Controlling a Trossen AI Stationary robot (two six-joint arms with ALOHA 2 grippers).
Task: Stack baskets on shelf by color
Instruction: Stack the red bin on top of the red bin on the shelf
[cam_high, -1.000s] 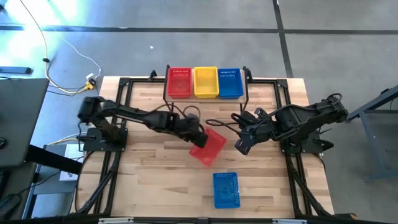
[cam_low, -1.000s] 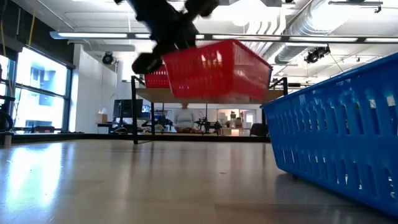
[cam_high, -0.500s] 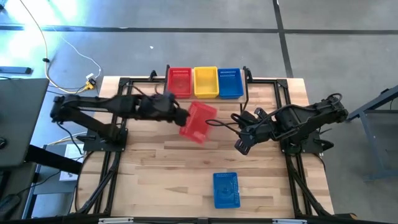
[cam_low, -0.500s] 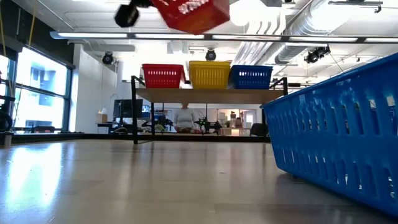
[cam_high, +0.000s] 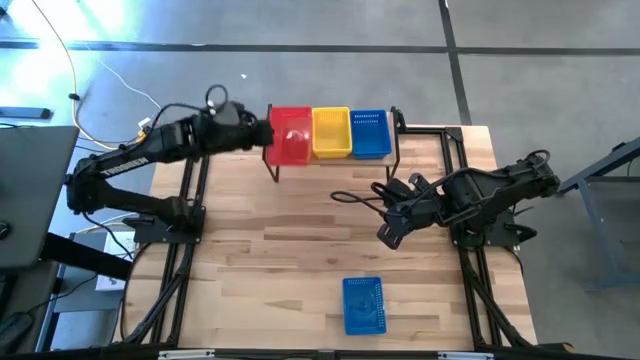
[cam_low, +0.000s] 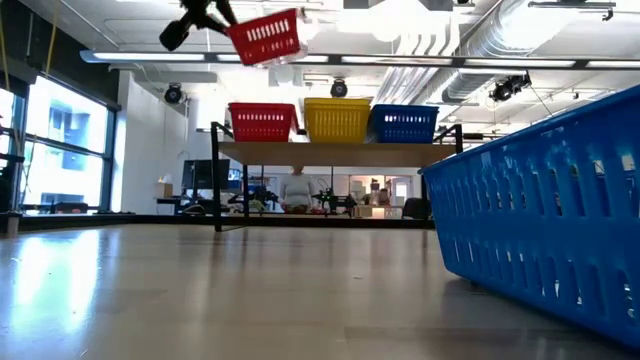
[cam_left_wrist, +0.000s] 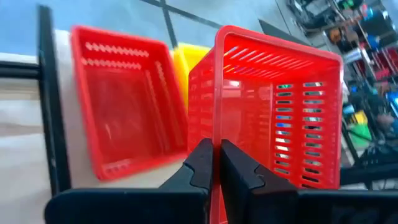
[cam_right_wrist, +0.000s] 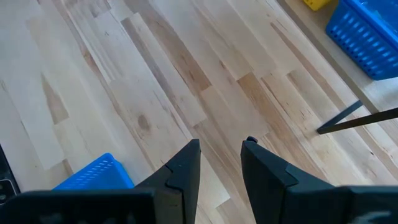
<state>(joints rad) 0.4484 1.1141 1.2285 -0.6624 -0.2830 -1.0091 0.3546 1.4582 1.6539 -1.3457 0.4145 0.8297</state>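
Observation:
I keep lowering the held red basket (cam_low: 266, 38) with my left gripper, as it hangs with its opening up above the shelf's empty red basket (cam_low: 262, 122), until it fits inside.
My left gripper (cam_high: 256, 134) (cam_left_wrist: 215, 163) is shut on a red mesh basket (cam_high: 291, 143) (cam_low: 265, 37) (cam_left_wrist: 273, 112), held in the air over the red basket (cam_left_wrist: 121, 106) (cam_low: 262, 121) at the left end of the shelf (cam_low: 340, 152). A yellow basket (cam_high: 331, 132) and a blue basket (cam_high: 369, 133) stand beside that one on the plank. A second blue basket (cam_high: 362, 303) (cam_right_wrist: 93, 174) rests on its base near the table's near edge. My right gripper (cam_high: 386, 234) (cam_right_wrist: 221, 155) hovers open over bare wood right of centre. My left gripper holds the red basket by the rim of one wall (cam_left_wrist: 217, 134), pinched between the two fingers, one inside the basket and one outside. The fingers reach it from the table's left side. The basket is lifted clear, slightly tilted, above the shelf's red basket.
The shelf's thin black legs (cam_high: 397, 150) stand on the table's far part. The near blue basket fills the right of the low view (cam_low: 540, 230). Bare wooden tabletop (cam_high: 260, 250) lies between shelf and near edge. Black frame rails run along both sides.
My left gripper has carried the red basket from the table's middle up and toward the far edge, ending over the shelf's left end. The basket has turned about from skewed to lined up with the shelf's red basket.

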